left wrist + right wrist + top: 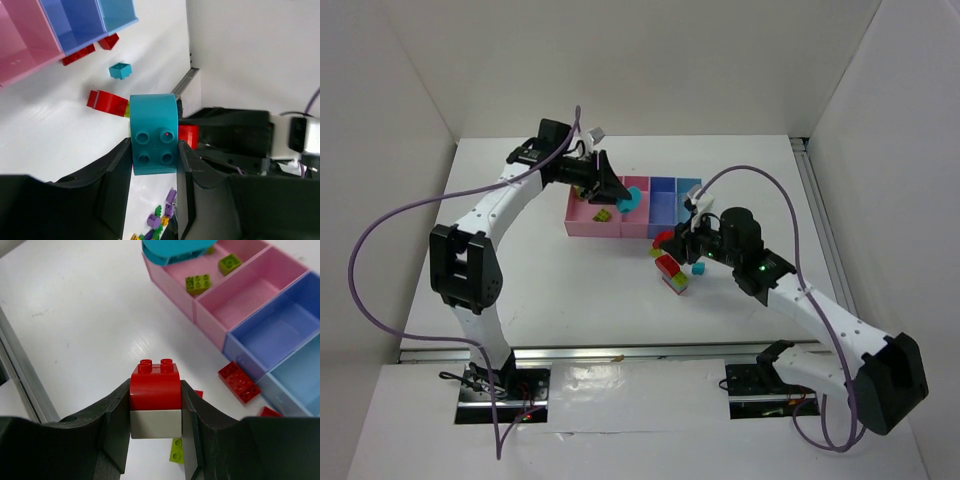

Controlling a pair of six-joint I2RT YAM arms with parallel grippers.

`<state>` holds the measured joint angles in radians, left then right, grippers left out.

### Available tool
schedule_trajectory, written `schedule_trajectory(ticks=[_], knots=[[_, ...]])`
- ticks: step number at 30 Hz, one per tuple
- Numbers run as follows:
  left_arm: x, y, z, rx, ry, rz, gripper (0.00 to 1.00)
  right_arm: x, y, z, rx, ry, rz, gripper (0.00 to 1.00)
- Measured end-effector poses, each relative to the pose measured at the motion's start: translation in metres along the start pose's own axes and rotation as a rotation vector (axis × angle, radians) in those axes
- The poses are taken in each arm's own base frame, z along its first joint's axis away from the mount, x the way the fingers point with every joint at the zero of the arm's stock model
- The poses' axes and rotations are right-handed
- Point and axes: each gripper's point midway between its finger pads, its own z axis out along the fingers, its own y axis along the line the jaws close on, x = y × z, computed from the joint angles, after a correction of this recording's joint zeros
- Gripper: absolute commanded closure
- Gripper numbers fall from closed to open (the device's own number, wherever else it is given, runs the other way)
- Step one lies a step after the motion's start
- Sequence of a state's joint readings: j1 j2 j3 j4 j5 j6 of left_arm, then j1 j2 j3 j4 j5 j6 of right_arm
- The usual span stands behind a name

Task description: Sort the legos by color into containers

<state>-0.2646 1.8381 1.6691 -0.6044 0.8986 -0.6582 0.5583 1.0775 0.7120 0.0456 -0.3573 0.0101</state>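
The narrow pink bin (pixel 637 183) is empty below the cyan brick (pixel 632 200), so the robot's left gripper keeps moving the brick into that bin and lets go of it inside.
My left gripper (pixel 624 199) is shut on a cyan brick (pixel 154 134) and holds it over the seam of the wide pink bin (pixel 582 224) and the narrow pink bin (pixel 636 222). Three lime bricks (pixel 198 282) lie in the wide pink bin (pixel 165 277). My right gripper (pixel 670 244) is shut on a red brick with a white base (pixel 155 400), above the table in front of the bins. The periwinkle bin (pixel 663 205) and the light blue bin (pixel 688 189) show nothing inside.
Loose on the table before the bins lie a red-and-lime stack (pixel 671 272), a small cyan brick (pixel 699 268), a flat red brick (pixel 239 382) and a small red brick (pixel 176 450). White walls enclose the table.
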Motion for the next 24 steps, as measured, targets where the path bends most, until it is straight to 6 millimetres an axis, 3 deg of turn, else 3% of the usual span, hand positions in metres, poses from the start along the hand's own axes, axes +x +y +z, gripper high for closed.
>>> schedule_trajectory(ticks=[4,7,15,21,24], knots=[[-0.009,0.004,0.005,-0.035,-0.025,0.017,1.0,-0.021,-0.013,-0.019,0.116,-0.066,-0.018,1.0],[-0.017,0.009,0.01,-0.068,-0.043,0.048,1.0,-0.03,-0.035,-0.029,0.26,-0.078,-0.01,1.0],[-0.048,0.039,0.043,-0.226,-0.066,0.124,1.0,-0.034,-0.084,-0.056,0.594,-0.078,0.087,1.0],[-0.063,0.062,0.06,-0.411,-0.098,0.204,1.0,-0.034,-0.102,-0.074,0.742,-0.084,0.129,1.0],[-0.072,0.068,0.066,-0.483,-0.129,0.239,1.0,-0.043,-0.108,-0.079,0.791,-0.1,0.131,0.98]])
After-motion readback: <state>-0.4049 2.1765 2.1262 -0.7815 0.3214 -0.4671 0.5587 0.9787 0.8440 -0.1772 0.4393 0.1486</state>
